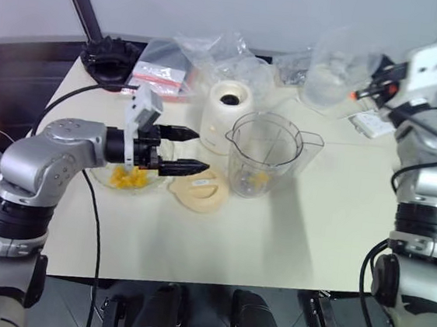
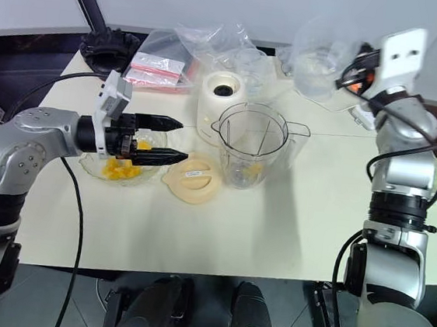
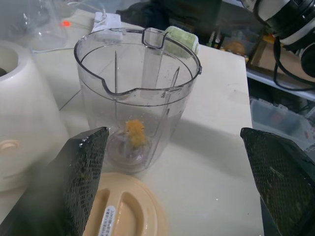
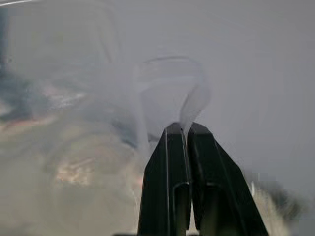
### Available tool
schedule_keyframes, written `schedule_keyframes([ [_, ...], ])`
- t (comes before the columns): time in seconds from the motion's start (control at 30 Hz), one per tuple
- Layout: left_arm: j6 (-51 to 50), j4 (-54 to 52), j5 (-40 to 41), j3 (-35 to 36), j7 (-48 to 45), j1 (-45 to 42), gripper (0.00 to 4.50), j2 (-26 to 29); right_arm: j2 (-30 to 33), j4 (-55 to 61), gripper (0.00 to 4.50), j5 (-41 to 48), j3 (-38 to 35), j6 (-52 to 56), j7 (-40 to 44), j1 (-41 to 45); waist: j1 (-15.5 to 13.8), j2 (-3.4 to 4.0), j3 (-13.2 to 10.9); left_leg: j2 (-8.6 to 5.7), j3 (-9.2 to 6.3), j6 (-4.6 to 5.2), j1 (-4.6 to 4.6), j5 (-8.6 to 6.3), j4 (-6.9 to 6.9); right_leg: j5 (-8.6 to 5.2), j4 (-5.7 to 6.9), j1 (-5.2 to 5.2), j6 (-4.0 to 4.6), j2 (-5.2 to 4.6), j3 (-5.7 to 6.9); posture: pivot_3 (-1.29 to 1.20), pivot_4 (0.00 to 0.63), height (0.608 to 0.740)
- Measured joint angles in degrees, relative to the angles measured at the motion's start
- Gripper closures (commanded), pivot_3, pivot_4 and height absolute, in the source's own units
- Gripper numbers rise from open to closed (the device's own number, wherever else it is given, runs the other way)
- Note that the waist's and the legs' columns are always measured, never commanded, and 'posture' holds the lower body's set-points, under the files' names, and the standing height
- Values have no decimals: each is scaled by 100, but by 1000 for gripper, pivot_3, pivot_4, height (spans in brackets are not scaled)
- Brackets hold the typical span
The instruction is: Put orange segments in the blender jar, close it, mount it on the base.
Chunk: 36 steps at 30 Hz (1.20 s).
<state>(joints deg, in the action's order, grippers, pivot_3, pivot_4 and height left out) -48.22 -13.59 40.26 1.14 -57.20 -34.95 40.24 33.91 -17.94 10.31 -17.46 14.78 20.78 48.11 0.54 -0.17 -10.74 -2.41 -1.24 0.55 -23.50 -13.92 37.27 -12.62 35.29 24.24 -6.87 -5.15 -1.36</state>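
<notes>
The robot's right gripper holds the clear container's handle (image 4: pixel 196 101) and the container hangs upright, so the gripper should keep lowering it until it stands in the open space (image 1: pixel 348 177) beside the blender jar.
The clear blender jar (image 1: pixel 265 154) stands upright and uncovered mid-table, with one orange piece (image 3: pixel 134 132) lying at its bottom. More orange segments (image 1: pixel 129 178) sit in a scalloped glass bowl (image 1: pixel 101 176) to the jar's left. The cream base (image 1: pixel 229 114) stands just behind, between bowl and jar. My left gripper (image 1: pixel 202 151) hovers open and empty above the bowl's right side, pointing at the jar. My right gripper (image 2: pixel 353 72) is raised at the back right near a clear container; its fingers (image 4: pixel 170 162) are pressed together with a thin piece of clear plastic between them.
A flat peach-cream lid (image 1: pixel 198 191) lies between the bowl and jar. Crumpled plastic bags (image 1: pixel 218 54), a red-labelled packet (image 1: pixel 159 75) and a black object (image 1: pixel 108 58) crowd the back. A clear container (image 1: pixel 333 78) and a white device (image 1: pixel 371 125) are at the back right.
</notes>
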Motion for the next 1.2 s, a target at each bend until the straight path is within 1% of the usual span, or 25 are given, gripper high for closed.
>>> schedule_keyframes([
  [0.1,-50,-43,182,18,24,10,0,-133,-26,4,4479,426,-728,477,-548,-48,7,0,0,-1,1,0,0,0,-4,0,-3,0,0,-2,-1,0,150,740],
  [0.17,-165,-263,369,17,12,97,0,-160,-7,41,4479,530,-1120,529,-835,-407,11,-8,5,0,0,0,0,0,-12,0,-6,0,0,-1,0,0,150,740],
  [0.33,-290,-486,541,10,30,178,0,-149,-155,148,4479,593,-1448,609,-1212,-1427,64,-3,4,2,13,2,5,1,-11,0,8,6,0,4,-10,0,150,740],
  [0.4,-301,-504,549,3,57,188,0,-156,-194,219,4479,601,-1447,622,-1305,-1692,77,3,4,2,20,3,10,2,-8,0,17,7,0,6,-17,0,150,740],
  [0.5,-300,-503,548,-15,109,203,0,-178,-394,623,4479,571,-1430,568,-1437,-2122,72,2,5,8,19,3,11,2,-2,0,20,6,0,14,-17,0,150,740],
  [0.6,-301,-504,548,-37,124,208,0,-196,-987,743,4479,598,-1441,410,-1751,-2464,68,-3,8,12,19,3,12,2,1,0,21,4,0,18,-18,0,150,740],
  [0.7,-304,-505,548,-40,112,265,0,-180,-1437,356,4479,688,-1478,329,-2077,-2500,63,2,5,11,20,3,12,2,2,0,20,5,0,16,-19,0,150,740],
  [0.97,-368,-506,545,-42,142,320,0,-88,-1488,-371,4479,516,-1261,-376,-2265,-2495,59,2,5,9,18,2,11,2,0,0,19,5,1,16,-18,0,150,740],
  [1.1,-368,-523,545,-41,184,325,0,-88,-1500,-722,4479,443,-1202,-535,-2318,-2526,61,2,5,9,18,2,11,2,0,0,19,5,1,17,-18,0,150,740],
  [1.2,-368,-529,546,-40,222,336,0,-85,-1499,-760,3636,441,-1181,-670,-2321,-2544,61,2,5,9,18,2,11,2,0,0,19,4,1,17,-18,0,150,740],
])
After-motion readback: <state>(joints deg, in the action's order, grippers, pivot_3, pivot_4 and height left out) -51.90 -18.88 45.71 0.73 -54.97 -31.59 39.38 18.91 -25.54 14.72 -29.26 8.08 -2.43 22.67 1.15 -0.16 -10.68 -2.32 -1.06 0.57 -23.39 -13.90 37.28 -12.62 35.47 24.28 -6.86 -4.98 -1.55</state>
